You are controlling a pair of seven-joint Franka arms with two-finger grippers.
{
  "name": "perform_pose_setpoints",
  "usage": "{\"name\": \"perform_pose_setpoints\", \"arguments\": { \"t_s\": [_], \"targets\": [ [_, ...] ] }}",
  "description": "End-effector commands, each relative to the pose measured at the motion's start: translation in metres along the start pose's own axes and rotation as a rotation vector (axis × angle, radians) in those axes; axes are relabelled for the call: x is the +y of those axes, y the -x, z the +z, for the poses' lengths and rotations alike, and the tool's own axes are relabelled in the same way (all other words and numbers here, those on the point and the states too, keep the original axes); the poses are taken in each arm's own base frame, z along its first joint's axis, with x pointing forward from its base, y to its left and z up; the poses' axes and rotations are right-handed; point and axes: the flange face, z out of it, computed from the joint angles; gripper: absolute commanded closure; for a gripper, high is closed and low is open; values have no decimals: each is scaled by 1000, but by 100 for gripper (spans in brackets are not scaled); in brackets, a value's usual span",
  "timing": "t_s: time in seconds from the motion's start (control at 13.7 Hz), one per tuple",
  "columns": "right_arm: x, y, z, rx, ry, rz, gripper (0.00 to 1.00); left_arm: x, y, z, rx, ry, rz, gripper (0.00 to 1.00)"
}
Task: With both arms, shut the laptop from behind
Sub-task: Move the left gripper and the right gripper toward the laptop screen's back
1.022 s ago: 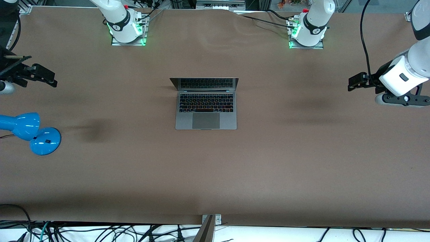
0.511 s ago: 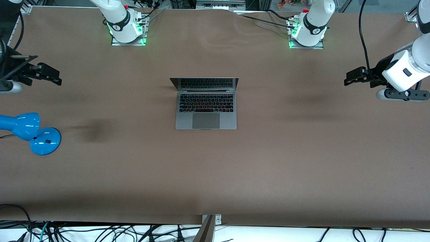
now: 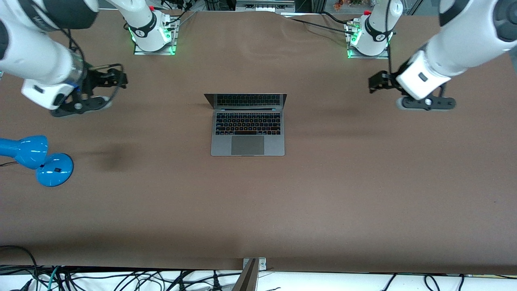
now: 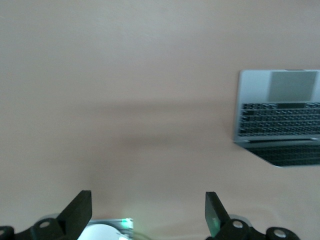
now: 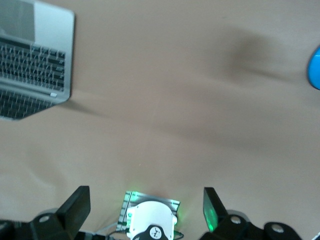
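The laptop's lid [image 3: 246,100] should swing down flat over the keyboard when I push it, while the laptop's base stays in place, because a hinge [image 3: 248,110] runs behind the keys.
The space-grey laptop [image 3: 247,133] stands open in the middle of the brown table, its lid [image 3: 245,100] raised on the side toward the arm bases. My left gripper [image 3: 377,82] is open and empty, up over the table between the laptop and the left arm's end. My right gripper [image 3: 115,77] is open and empty, up over the table toward the right arm's end. The left wrist view shows the laptop [image 4: 280,117] far off from my open left gripper [image 4: 147,212]. The right wrist view shows the laptop [image 5: 32,65] apart from my open right gripper [image 5: 145,207].
A blue desk lamp [image 3: 38,159] stands at the right arm's end of the table, also in the right wrist view [image 5: 315,67]. The arm bases [image 3: 151,34] [image 3: 369,38] glow green. Cables [image 3: 121,279] lie past the table's near edge.
Both arms have swung in from the table's ends toward the laptop. The laptop has not moved and its lid stands as before.
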Motion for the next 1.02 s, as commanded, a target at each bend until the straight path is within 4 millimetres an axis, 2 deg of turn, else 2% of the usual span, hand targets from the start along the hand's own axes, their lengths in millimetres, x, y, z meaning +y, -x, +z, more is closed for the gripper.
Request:
{"name": "perform_pose_setpoints", "arguments": {
  "t_s": [0.0, 0.22, 0.44, 0.51, 0.66, 0.95],
  "targets": [
    [-30, 3, 15, -64, 16, -47, 0, 30, 10, 8, -10, 32, -56, 0],
    [-50, 9, 41, -120, 20, -66, 0, 86, 21, 39, -95, 49, -142, 0],
    [-71, 9, 49, -115, -30, 30, 0, 131, 36, 61, -179, 86, -172, 0],
    [-78, 10, 53, -109, -25, 53, 0, 143, 40, 65, -174, 87, -206, 1],
    [-105, 18, 71, -88, -52, 106, 0, 161, 42, 83, -214, 81, -223, 5],
    [-160, 30, 108, -34, -40, 192, 0, 204, 49, 128, -282, 82, -155, 25]
  ]
}}
